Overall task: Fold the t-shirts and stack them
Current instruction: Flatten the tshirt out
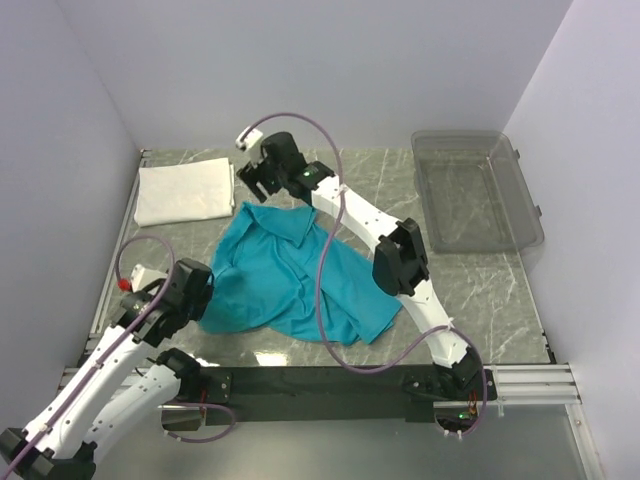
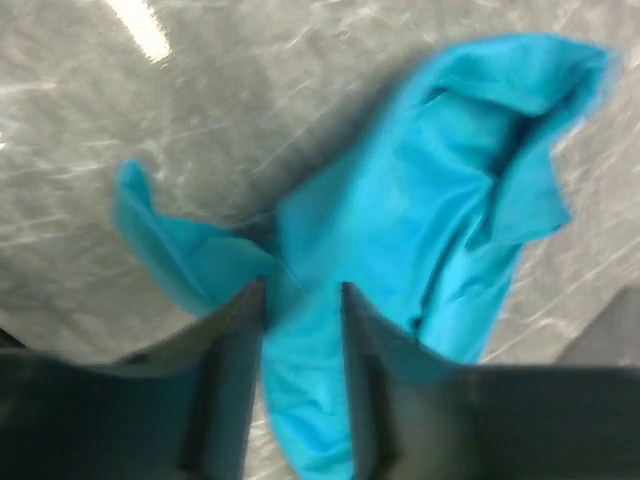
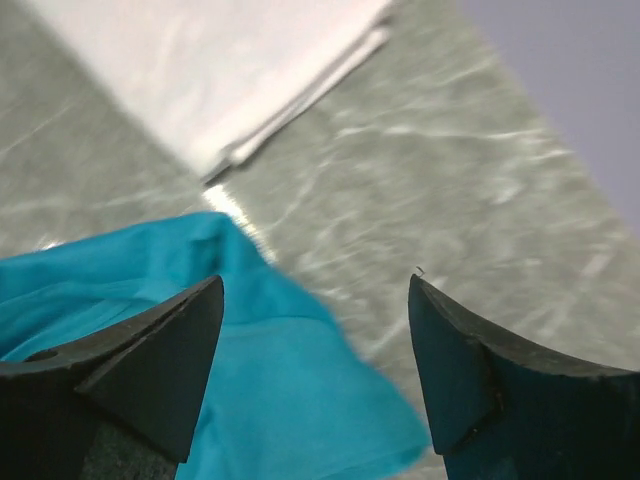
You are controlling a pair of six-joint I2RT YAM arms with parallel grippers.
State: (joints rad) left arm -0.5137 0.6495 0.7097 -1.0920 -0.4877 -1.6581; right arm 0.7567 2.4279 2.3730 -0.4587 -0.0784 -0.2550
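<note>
The teal t-shirt's far end (image 1: 270, 214) is folded over beneath my right gripper's arm, so my right gripper should move back to let my left gripper pull the t-shirt's flap (image 1: 297, 240) open.
The teal t-shirt (image 1: 290, 275) lies crumpled in the middle of the table. A white folded t-shirt (image 1: 185, 190) rests flat at the back left. My left gripper (image 1: 198, 298) is at the teal shirt's near left edge. In the left wrist view its jaws (image 2: 300, 292) stand a little apart, with teal fabric (image 2: 420, 200) showing in the gap, loose and unpinched. My right gripper (image 1: 256, 180) hovers at the shirt's far corner, beside the white shirt. It is wide open (image 3: 315, 283) over a teal corner (image 3: 290, 390), and the white folded shirt (image 3: 200, 70) lies beyond.
A clear plastic bin (image 1: 475, 190) stands at the back right. The marble tabletop (image 1: 480, 290) shows bare on the right. Walls close in at the left, the back and the right. Purple cables loop over both arms.
</note>
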